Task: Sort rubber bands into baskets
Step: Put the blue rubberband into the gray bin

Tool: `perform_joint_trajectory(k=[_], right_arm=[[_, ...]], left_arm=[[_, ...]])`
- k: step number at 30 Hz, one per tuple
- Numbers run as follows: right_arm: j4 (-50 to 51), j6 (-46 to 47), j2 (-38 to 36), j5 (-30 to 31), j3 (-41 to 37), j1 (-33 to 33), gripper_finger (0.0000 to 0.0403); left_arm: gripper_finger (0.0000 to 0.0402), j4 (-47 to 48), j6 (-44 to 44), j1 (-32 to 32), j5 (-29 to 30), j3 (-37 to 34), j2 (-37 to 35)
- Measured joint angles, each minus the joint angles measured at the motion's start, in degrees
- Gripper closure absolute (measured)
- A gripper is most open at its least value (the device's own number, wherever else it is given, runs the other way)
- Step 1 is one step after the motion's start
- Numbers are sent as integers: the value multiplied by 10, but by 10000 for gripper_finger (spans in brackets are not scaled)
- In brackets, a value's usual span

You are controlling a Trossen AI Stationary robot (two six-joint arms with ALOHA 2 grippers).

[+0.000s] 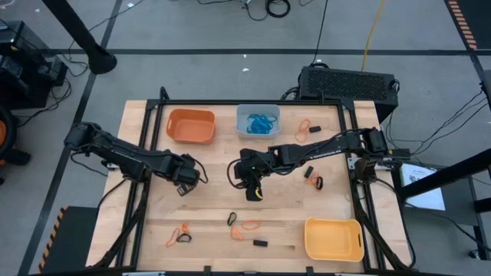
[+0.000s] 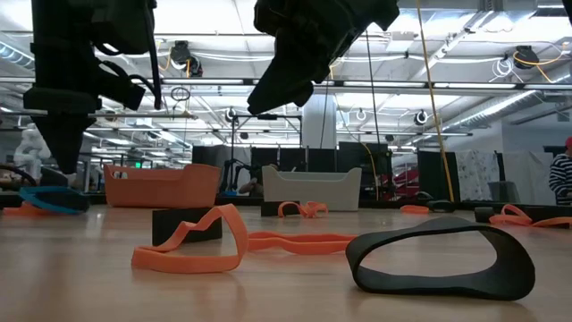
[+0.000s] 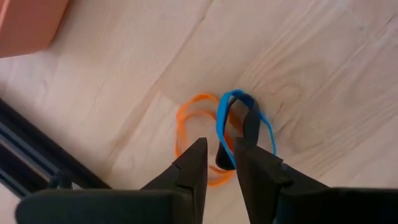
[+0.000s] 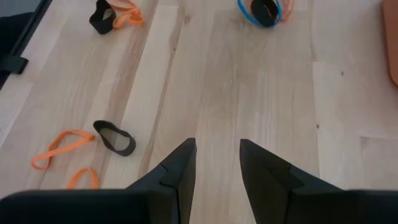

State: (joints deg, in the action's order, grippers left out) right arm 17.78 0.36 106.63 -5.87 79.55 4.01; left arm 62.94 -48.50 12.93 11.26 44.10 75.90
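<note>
The robot's left gripper should lift the blue band alone and pass it to the right gripper, because the blue band lies on top of the orange and black bands.
My left gripper is open by a narrow gap, low over a small pile on the table's left half: a blue band, an orange band and a black band. Its fingers stand on either side of the blue band's near part. My right gripper is open and empty, raised above the table's middle. The orange basket and the pale blue-grey basket, with blue bands inside, stand at the far edge. The yellow basket stands at the near right. My left gripper comes at the blue band from above, one finger on each side of it. I cannot tell whether the fingers touch it. The band lies on the table with the orange and black ones.
Loose bands lie about: a black one and orange ones at the near middle, an orange and black pair at the near left, more at the right and far right. A small black block lies near the front edge.
</note>
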Motion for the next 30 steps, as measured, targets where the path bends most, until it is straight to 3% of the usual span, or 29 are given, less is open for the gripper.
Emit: perform_joint_trajectory(k=[7, 23, 30], right_arm=[[0, 0, 0, 0, 0, 0, 287], [0, -1, 0, 0, 0, 0, 287], [0, -2, 0, 0, 0, 0, 287]], left_arm=[[313, -57, 29, 0, 2, -25, 17], [316, -51, 38, -1, -7, -36, 32], [392, -57, 39, -1, -12, -36, 32]])
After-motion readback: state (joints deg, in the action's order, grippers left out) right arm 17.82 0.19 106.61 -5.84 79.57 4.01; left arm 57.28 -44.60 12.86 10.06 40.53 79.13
